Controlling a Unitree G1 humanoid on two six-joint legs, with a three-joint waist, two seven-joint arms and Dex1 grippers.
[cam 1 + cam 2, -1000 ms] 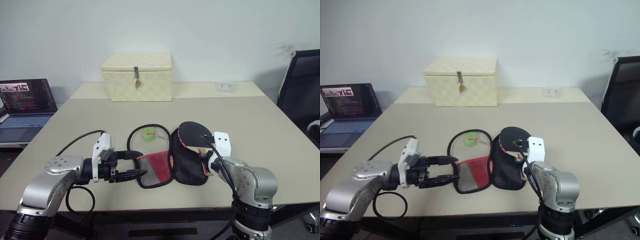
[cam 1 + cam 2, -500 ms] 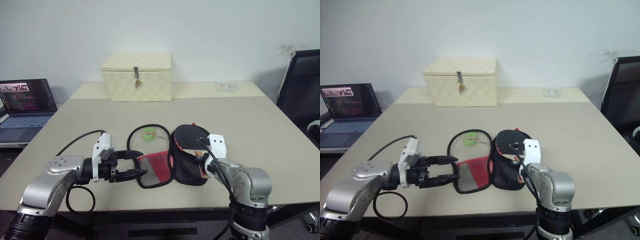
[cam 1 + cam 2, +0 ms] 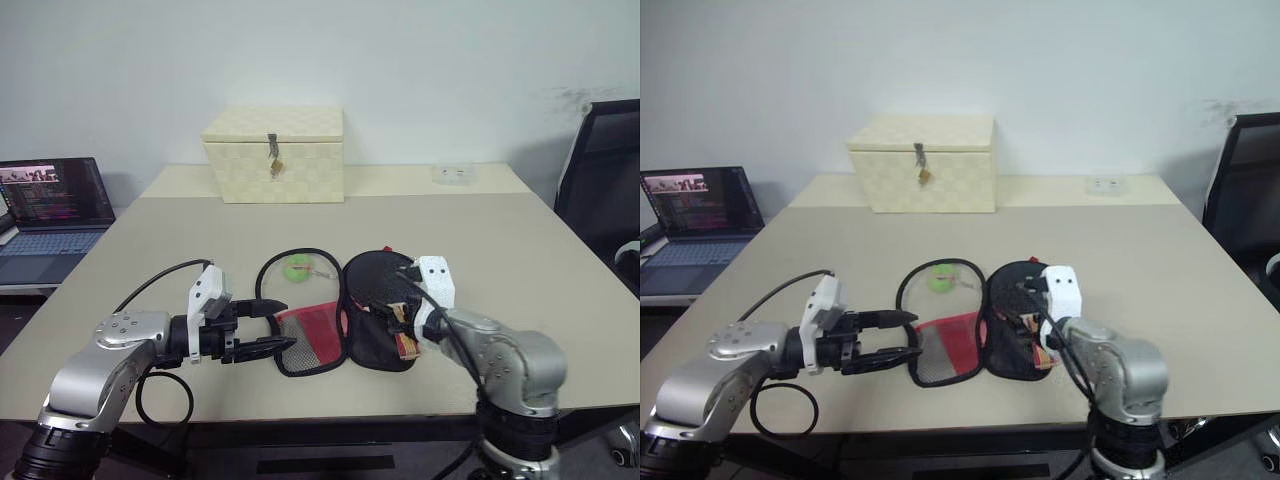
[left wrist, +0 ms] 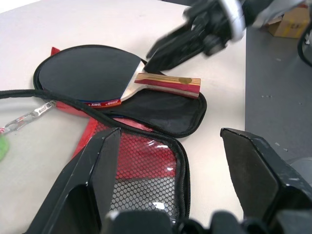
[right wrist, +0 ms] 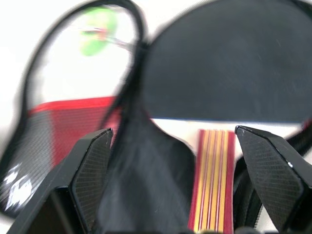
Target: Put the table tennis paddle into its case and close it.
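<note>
The mesh half (image 3: 312, 335) should swing over like a book cover and cover up the paddle when I fold it, because its inner edge (image 3: 345, 318) joins the black half.
The case (image 3: 312, 340) lies unzipped on the table, red mesh half on the left, black half (image 4: 165, 114) on the right. Inside the mesh half's black rim rests its green zipper pull (image 3: 297, 267). The table tennis paddle (image 4: 85, 73) rests flat in the black half, its striped wooden handle (image 5: 214, 180) pointing toward the table's front edge. Just above that handle hovers my right gripper (image 5: 171, 134), open, holding nothing. My left gripper (image 3: 275, 325) is open at the mesh half's left edge, one finger on either side of the edge (image 4: 146, 146).
A cream woven box (image 3: 273, 153) with a metal latch stands at the back of the table. A small white object (image 3: 452, 173) lies at the back right. An open laptop (image 3: 50, 215) sits on a side table at left, and a black chair (image 3: 605, 170) at right.
My right gripper has opened and let go of the paddle's handle, then lifted slightly. The paddle, tilted up before, now lies flat in the black half. The left gripper kept still.
</note>
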